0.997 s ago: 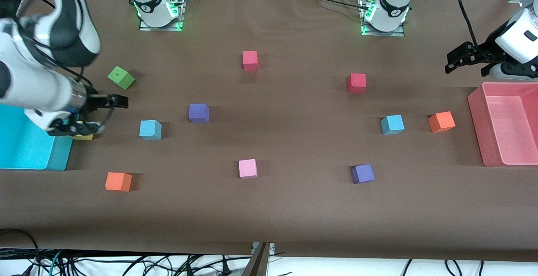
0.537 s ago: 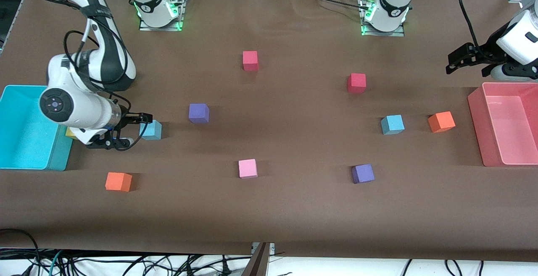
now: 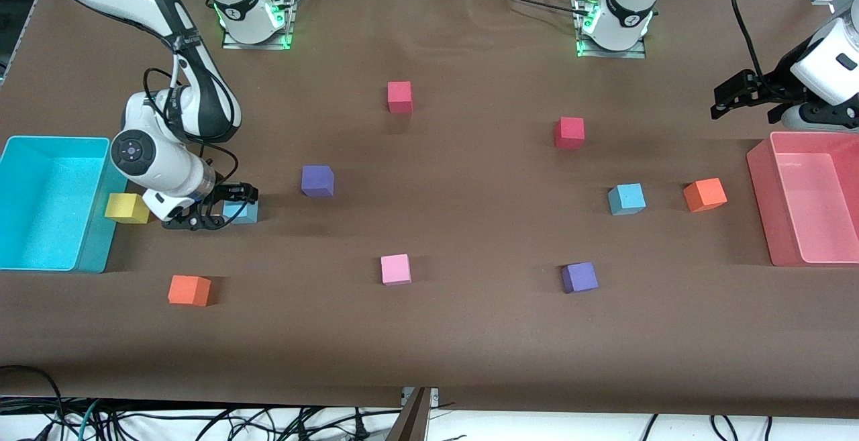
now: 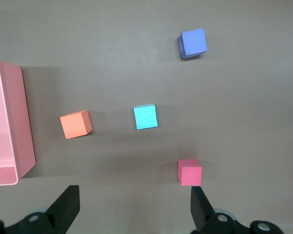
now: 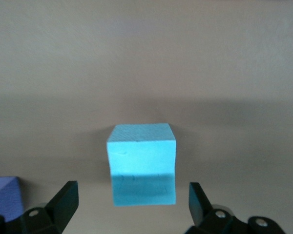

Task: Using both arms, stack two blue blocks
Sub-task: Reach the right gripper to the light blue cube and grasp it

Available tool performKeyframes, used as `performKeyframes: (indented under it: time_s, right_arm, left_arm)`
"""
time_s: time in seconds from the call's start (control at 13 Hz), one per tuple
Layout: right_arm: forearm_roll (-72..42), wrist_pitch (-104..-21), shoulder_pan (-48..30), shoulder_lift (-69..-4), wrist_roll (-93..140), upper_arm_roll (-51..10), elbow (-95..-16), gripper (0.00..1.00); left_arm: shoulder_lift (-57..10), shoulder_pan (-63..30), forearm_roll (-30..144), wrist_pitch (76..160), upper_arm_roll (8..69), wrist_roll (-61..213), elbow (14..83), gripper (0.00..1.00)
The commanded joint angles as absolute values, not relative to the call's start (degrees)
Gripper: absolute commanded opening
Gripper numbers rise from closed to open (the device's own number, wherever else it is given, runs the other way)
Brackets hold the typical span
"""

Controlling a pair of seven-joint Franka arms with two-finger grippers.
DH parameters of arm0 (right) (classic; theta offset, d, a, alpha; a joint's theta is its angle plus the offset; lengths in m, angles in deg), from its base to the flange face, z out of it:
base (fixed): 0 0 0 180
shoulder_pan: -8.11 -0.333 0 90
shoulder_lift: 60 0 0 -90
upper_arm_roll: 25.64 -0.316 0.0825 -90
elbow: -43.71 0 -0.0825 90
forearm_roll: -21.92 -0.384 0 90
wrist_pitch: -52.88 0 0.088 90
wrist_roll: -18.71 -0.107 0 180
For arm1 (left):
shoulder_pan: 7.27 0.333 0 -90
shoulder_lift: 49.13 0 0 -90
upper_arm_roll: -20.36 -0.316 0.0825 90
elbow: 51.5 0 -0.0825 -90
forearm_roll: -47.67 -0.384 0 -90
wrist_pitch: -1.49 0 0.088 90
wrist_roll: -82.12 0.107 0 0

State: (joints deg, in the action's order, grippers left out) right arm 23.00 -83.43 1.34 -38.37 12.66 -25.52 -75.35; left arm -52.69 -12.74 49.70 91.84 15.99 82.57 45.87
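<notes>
My right gripper will close on the blue block and lift it, and its sides will squeeze inward then, because the blue block's top side is grainy like foam.
One blue block lies toward the right arm's end of the table, partly hidden by my right gripper. That gripper is low over it and open. In the right wrist view the block sits on the table between and just ahead of the open fingertips, touching neither. The other blue block lies toward the left arm's end, beside an orange cube. My left gripper hangs open and empty near the pink bin. From high up, its wrist view shows that block.
A cyan bin and a yellow cube sit beside the right gripper. Orange cubes, purple cubes, a pink cube and red cubes are scattered about.
The right arm has swung from the cyan bin's side toward the blue block and come down, its open fingers now on either side of it. The left arm has hardly moved.
</notes>
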Motion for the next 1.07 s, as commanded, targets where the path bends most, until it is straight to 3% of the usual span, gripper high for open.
performKeyframes:
  time_s: [0.0, 0.54, 0.69, 0.77, 0.92, 1.0]
  right_arm:
    - [23.94, -85.55, 1.70, -38.04, 12.73, -25.47, -76.79, 1.00]
    - [24.64, -85.99, 1.87, -34.87, 12.91, -25.29, -74.86, 1.00]
    - [24.55, -85.90, 1.87, -34.87, 12.82, -25.29, -74.68, 0.93]
    - [24.55, -85.90, 1.87, -34.87, 12.82, -25.29, -74.68, 0.79]
    - [24.47, -85.81, 1.87, -34.34, 12.82, -25.29, -74.68, 0.19]
    - [24.47, -85.81, 1.79, -34.34, 12.82, -25.29, -74.60, 0.00]
  left_arm:
    - [-52.82, -12.45, 49.95, 91.14, 16.15, 82.56, 45.71, 1.00]
    - [-53.17, -12.36, 49.95, 91.58, 16.15, 82.56, 46.50, 1.00]
    - [-53.17, -12.36, 49.95, 91.66, 16.23, 82.56, 46.50, 1.00]
    - [-53.26, -12.36, 49.95, 91.58, 16.15, 82.48, 46.50, 1.00]
    - [-53.26, -12.28, 49.95, 91.58, 16.15, 82.56, 46.58, 1.00]
    - [-53.26, -12.28, 49.95, 91.58, 16.15, 82.56, 46.59, 1.00]
